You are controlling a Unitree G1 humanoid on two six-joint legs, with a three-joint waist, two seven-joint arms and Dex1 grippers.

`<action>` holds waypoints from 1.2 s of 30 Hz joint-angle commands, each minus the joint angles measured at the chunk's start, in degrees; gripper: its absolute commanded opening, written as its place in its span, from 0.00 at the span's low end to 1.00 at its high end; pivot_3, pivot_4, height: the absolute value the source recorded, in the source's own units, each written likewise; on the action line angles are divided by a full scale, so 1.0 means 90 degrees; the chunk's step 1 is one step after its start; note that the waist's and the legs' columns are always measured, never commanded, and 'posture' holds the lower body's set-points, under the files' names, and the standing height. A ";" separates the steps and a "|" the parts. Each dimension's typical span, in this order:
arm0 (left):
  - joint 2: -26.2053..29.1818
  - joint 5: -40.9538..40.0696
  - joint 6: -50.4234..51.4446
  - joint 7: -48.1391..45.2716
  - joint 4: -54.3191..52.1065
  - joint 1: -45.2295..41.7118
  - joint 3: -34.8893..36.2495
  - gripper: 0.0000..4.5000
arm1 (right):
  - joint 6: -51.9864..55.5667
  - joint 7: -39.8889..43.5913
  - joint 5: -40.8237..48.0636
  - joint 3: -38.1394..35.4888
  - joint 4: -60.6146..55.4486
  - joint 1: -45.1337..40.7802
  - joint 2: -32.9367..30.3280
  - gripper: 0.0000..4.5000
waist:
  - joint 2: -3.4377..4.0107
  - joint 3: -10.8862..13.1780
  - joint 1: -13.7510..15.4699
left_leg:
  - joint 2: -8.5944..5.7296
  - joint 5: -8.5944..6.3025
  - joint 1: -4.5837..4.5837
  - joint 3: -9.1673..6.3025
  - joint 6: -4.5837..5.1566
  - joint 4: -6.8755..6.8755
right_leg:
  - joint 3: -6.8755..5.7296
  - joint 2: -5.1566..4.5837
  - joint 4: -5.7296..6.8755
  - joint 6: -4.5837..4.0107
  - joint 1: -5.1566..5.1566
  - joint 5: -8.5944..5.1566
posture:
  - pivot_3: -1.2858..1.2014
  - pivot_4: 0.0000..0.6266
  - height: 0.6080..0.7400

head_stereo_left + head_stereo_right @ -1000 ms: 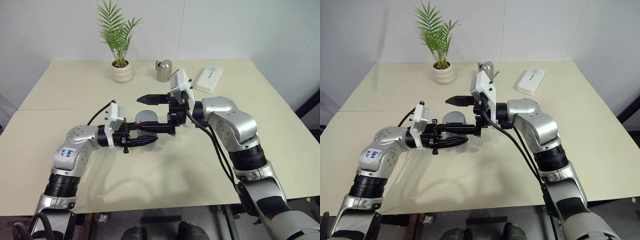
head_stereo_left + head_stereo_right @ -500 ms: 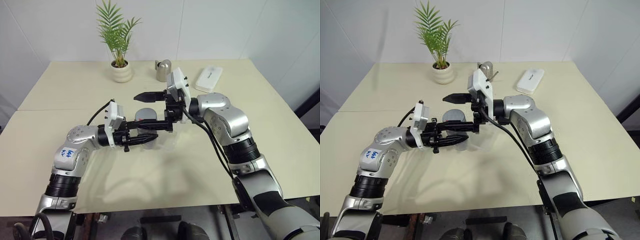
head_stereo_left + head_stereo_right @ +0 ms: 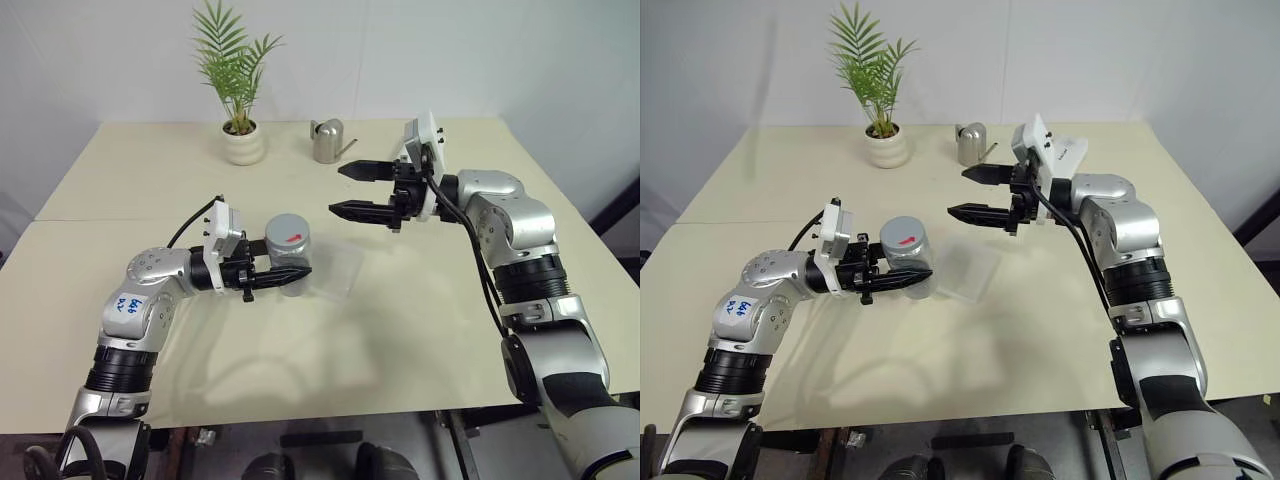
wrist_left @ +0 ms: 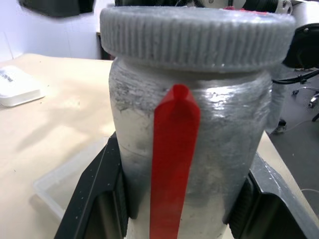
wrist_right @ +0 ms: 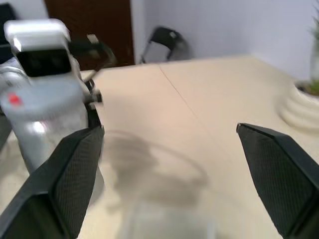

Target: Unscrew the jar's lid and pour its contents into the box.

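Observation:
My right gripper should swing back, because the grey ribbed lid (image 3: 287,227) is outside its open fingers. It should then straddle the lid's rim (image 3: 290,246), and after that twist the lid and lift it off.
The jar (image 3: 288,250), silvery with a red stripe (image 4: 174,164), is held upright just above the table, and my left gripper (image 3: 288,268) is shut on its lower body, fingers (image 4: 94,199) on both sides. The grey ribbed lid (image 4: 197,32) sits on top of the jar. The contents are hidden inside. The clear box (image 3: 336,272) lies flat on the table right beside the jar. My right gripper (image 3: 337,190) hangs open and empty up and to the right of the jar, pointing toward it with a wide gap between its fingers (image 5: 70,184).
A potted plant (image 3: 244,145) and a metal watering can (image 3: 328,140) stand at the back of the table. A white oblong case (image 3: 1070,150) lies behind my right wrist. The beige table (image 3: 420,330) has free room in front and to the right of the box.
My right gripper, which was spread over the lid, has pulled away to the right and farther back, still open and empty. The left gripper and the jar stay in place.

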 commanded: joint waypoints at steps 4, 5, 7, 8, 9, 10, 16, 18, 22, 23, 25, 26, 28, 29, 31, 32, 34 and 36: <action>0.0049 -0.0087 -0.0141 -0.0078 -0.0141 -0.0118 0.0141 0.44 | 0.0076 0.0255 0.0096 -0.0287 -0.0030 -0.0046 -0.0241 1.00 | 0.0002 0.0001 -0.0095 | 0.0000 0.0000 0.0000 0.0006 -0.0001 -0.0002 | 0.0000 0.0002 0.0000 0.0000 -0.0002 0.0000 | 0.52 0.24 1.00; 0.0052 -0.0076 -0.0148 -0.0070 -0.0130 -0.0120 0.0144 0.44 | 0.0215 0.0259 0.0224 -0.0347 -0.0154 -0.0072 -0.0194 1.00 | 0.0002 0.0001 -0.0110 | 0.0000 0.0000 0.0001 0.0006 0.0000 -0.0001 | 0.0000 0.0001 0.0001 0.0000 -0.0001 0.0000 | 0.52 0.24 1.00; 0.0033 -0.0060 -0.0143 -0.0023 -0.0124 -0.0117 0.0140 0.44 | 0.0733 0.0214 0.0699 -0.0482 -0.0668 -0.0110 0.0023 1.00 | 0.0003 0.0002 -0.0123 | 0.0003 0.0001 0.0002 0.0006 0.0000 0.0000 | 0.0003 0.0001 0.0002 0.0000 -0.0001 0.0000 | 0.52 0.24 1.00; 0.0026 -0.0056 -0.0145 -0.0015 -0.0124 -0.0110 0.0137 0.44 | 0.0951 0.0173 0.0879 -0.0525 -0.0892 -0.0110 0.0115 1.00 | 0.0004 0.0002 -0.0132 | 0.0007 0.0001 0.0002 0.0006 -0.0001 0.0000 | 0.0004 0.0001 0.0004 0.0000 -0.0002 0.0000 | 0.52 0.24 1.00; 0.0021 -0.0054 -0.0142 -0.0010 -0.0123 -0.0106 0.0132 0.44 | 0.1122 0.0128 0.1016 -0.0516 -0.1165 -0.0081 0.0213 1.00 | 0.0004 0.0002 -0.0140 | 0.0010 0.0001 0.0003 0.0006 -0.0002 0.0000 | 0.0006 0.0002 0.0006 0.0000 -0.0004 0.0000 | 0.52 0.24 1.00; 0.0014 -0.0048 -0.0141 -0.0006 -0.0114 -0.0106 0.0121 0.44 | 0.1282 0.0029 0.1123 -0.0478 -0.1469 -0.0025 0.0329 1.00 | 0.0004 0.0002 -0.0138 | 0.0015 0.0001 0.0005 0.0007 -0.0003 -0.0001 | 0.0005 0.0006 0.0006 0.0000 -0.0003 0.0000 | 0.52 0.24 1.00; -0.0081 -0.0039 -0.0107 0.0069 -0.0075 -0.0149 0.0051 0.44 | 0.1691 -0.0691 0.1061 0.0118 -0.2718 0.0383 0.0972 1.00 | 0.0003 0.0001 -0.0088 | 0.0010 -0.0001 0.0003 0.0001 -0.0002 0.0009 | 0.0005 0.0002 0.0010 -0.0001 -0.0002 0.0000 | 0.52 0.24 1.00; -0.0110 -0.0043 -0.0081 0.0082 -0.0094 -0.0146 0.0030 0.44 | 0.1675 -0.0898 0.0928 0.0301 -0.2791 0.0404 0.1125 1.00 | 0.0003 0.0002 -0.0081 | 0.0007 -0.0003 -0.0001 0.0000 0.0001 0.0016 | 0.0005 -0.0001 0.0011 0.0000 -0.0002 0.0000 | 0.52 0.24 1.00; -0.0131 -0.0060 -0.0035 0.0065 -0.0140 -0.0136 -0.0007 0.44 | 0.1420 -0.1091 0.0538 0.0686 -0.2753 0.0464 0.1248 1.00 | 0.0003 0.0001 -0.0105 | 0.0007 -0.0006 -0.0001 0.0001 0.0003 0.0022 | 0.0007 -0.0001 0.0012 0.0000 -0.0002 0.0000 | 0.52 0.24 1.00; -0.0133 -0.0062 -0.0033 0.0066 -0.0136 -0.0143 -0.0010 0.44 | 0.1374 -0.1131 0.0491 0.0702 -0.2691 0.0453 0.1280 1.00 | 0.0003 0.0001 -0.0110 | 0.0007 -0.0007 -0.0001 0.0001 0.0002 0.0021 | 0.0007 0.0000 0.0013 0.0000 -0.0003 0.0000 | 0.52 0.24 1.00; -0.0153 -0.0052 -0.0045 0.0083 -0.0112 -0.0170 -0.0025 0.44 | 0.1295 -0.1201 0.0461 0.0644 -0.2523 0.0394 0.1333 1.00 | 0.0003 0.0001 -0.0115 | 0.0008 -0.0007 -0.0001 0.0002 0.0001 0.0020 | 0.0007 0.0002 0.0013 0.0000 -0.0003 0.0000 | 0.52 0.24 1.00; -0.0166 -0.0048 -0.0046 0.0092 -0.0096 -0.0192 -0.0034 0.44 | 0.1236 -0.1208 0.0431 0.0608 -0.2411 0.0350 0.1339 1.00 | 0.0003 0.0001 -0.0116 | 0.0008 -0.0007 -0.0001 0.0002 0.0001 0.0020 | 0.0007 0.0002 0.0013 0.0000 -0.0003 0.0000 | 0.52 0.24 1.00; -0.0182 -0.0050 -0.0045 0.0099 -0.0108 -0.0203 -0.0049 0.44 | 0.1110 -0.1192 0.0363 0.0547 -0.2193 0.0275 0.1301 1.00 | 0.0003 0.0001 -0.0115 | 0.0007 -0.0007 -0.0001 0.0003 0.0002 0.0020 | 0.0007 0.0002 0.0013 0.0000 -0.0003 0.0000 | 0.52 0.24 1.00; -0.0186 -0.0056 -0.0040 0.0102 -0.0119 -0.0201 -0.0049 0.44 | 0.1065 -0.1177 0.0340 0.0526 -0.2120 0.0252 0.1277 1.00 | 0.0003 0.0001 -0.0114 | 0.0007 -0.0007 -0.0001 0.0004 0.0002 0.0020 | 0.0007 0.0002 0.0013 0.0000 -0.0003 0.0000 | 0.52 0.24 1.00; -0.0185 -0.0053 -0.0050 0.0107 -0.0127 -0.0186 -0.0052 0.44 | 0.0983 -0.1113 0.0337 0.0448 -0.1971 0.0199 0.1183 1.00 | 0.0003 0.0001 -0.0116 | 0.0007 -0.0007 -0.0001 0.0003 0.0002 0.0020 | 0.0007 0.0002 0.0013 0.0000 -0.0003 0.0000 | 0.52 0.24 1.00; -0.0183 -0.0055 -0.0050 0.0114 -0.0131 -0.0178 -0.0049 0.44 | 0.0962 -0.1080 0.0350 0.0413 -0.1928 0.0181 0.1140 1.00 | 0.0003 0.0001 -0.0117 | 0.0008 -0.0007 -0.0001 0.0003 0.0002 0.0020 | 0.0007 0.0002 0.0013 0.0000 -0.0003 0.0000 | 0.52 0.24 1.00; -0.0170 -0.0057 -0.0050 0.0119 -0.0149 -0.0151 -0.0048 0.44 | 0.0926 -0.0995 0.0374 0.0329 -0.1830 0.0150 0.1024 1.00 | 0.0003 0.0001 -0.0116 | 0.0008 -0.0007 -0.0001 0.0003 0.0002 0.0019 | 0.0007 0.0002 0.0012 0.0000 -0.0003 0.0000 | 0.52 0.24 1.00; -0.0148 -0.0066 -0.0048 0.0125 -0.0185 -0.0112 -0.0042 0.44 | 0.0865 -0.0893 0.0382 0.0254 -0.1748 0.0153 0.0875 1.00 | 0.0003 0.0001 -0.0112 | 0.0008 -0.0007 -0.0001 0.0002 0.0003 0.0019 | 0.0006 0.0002 0.0012 0.0000 -0.0003 0.0000 | 0.52 0.24 1.00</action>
